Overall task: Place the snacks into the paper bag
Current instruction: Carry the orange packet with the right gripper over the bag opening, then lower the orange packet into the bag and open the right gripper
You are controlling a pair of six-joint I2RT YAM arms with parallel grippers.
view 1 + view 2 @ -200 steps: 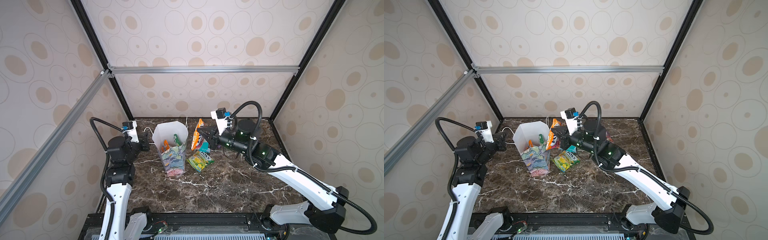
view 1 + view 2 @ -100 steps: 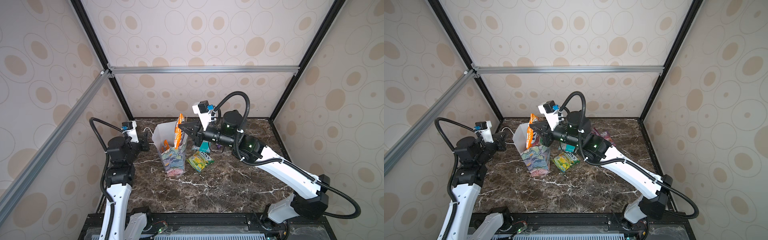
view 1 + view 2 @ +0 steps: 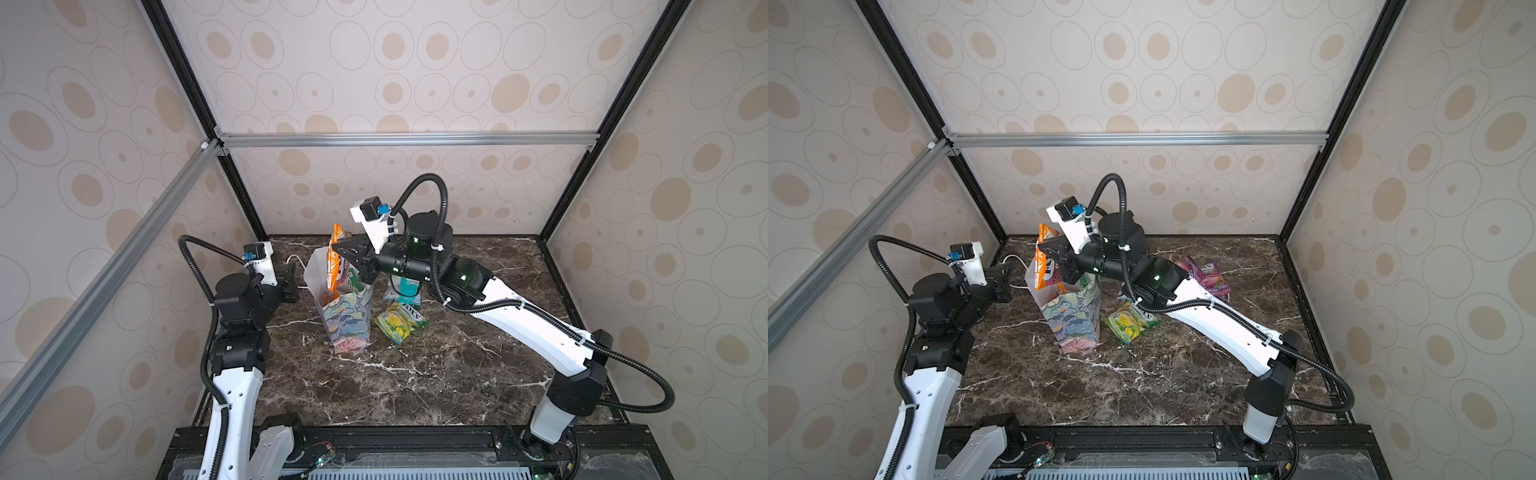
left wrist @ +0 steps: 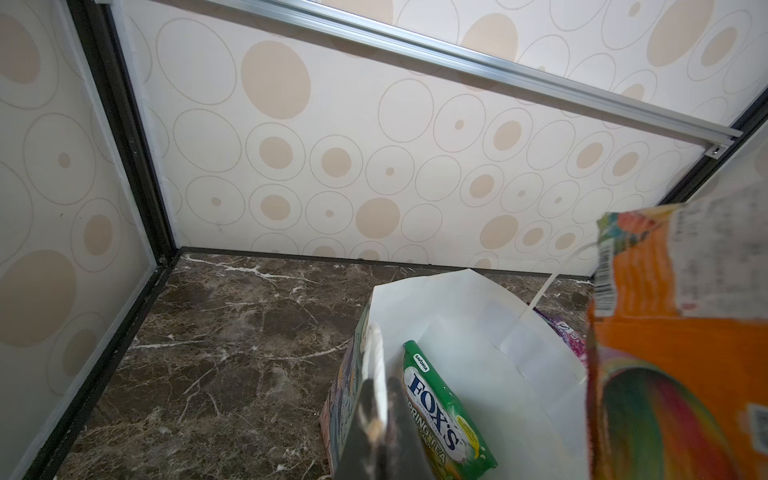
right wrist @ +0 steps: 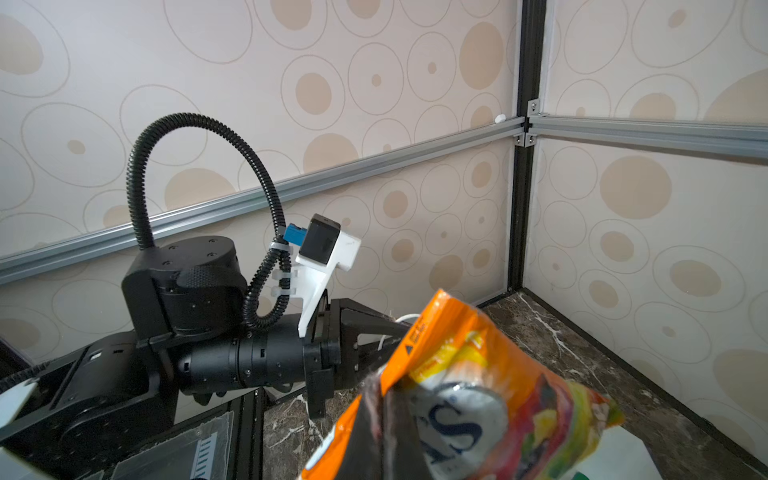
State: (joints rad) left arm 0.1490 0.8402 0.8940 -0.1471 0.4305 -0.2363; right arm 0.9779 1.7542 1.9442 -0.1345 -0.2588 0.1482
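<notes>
The orange snack packet (image 3: 333, 268) hangs upright over the paper bag's wide opening (image 3: 318, 274), so the robot's right gripper should keep lowering it until the packet sits inside, then let go.
The paper bag (image 3: 348, 322) (image 3: 1076, 322) stands open left of the table's middle, floral outside, white inside (image 4: 478, 316). My left gripper (image 3: 300, 284) (image 3: 1013, 286) (image 4: 380, 419) is shut on the bag's white cord handle. My right gripper (image 3: 338, 251) (image 3: 1045, 251) (image 5: 384, 415) is shut on an orange snack packet (image 3: 333, 268) (image 3: 1044, 262) (image 5: 478, 382) (image 4: 665, 353), which hangs upright in the bag's mouth. A green FOX'S packet (image 4: 446, 415) (image 3: 353, 276) lies inside the bag.
On the marble to the right of the bag lie a green-yellow packet (image 3: 400, 323) (image 3: 1130, 322), a teal packet (image 3: 405, 289) partly under my right arm, and a purple-pink packet (image 3: 1204, 274) (image 4: 565, 332) further back. Patterned walls close in three sides.
My right gripper has carried the orange packet leftwards from beside the bag to over its open mouth. The left arm and the bag have stayed still.
</notes>
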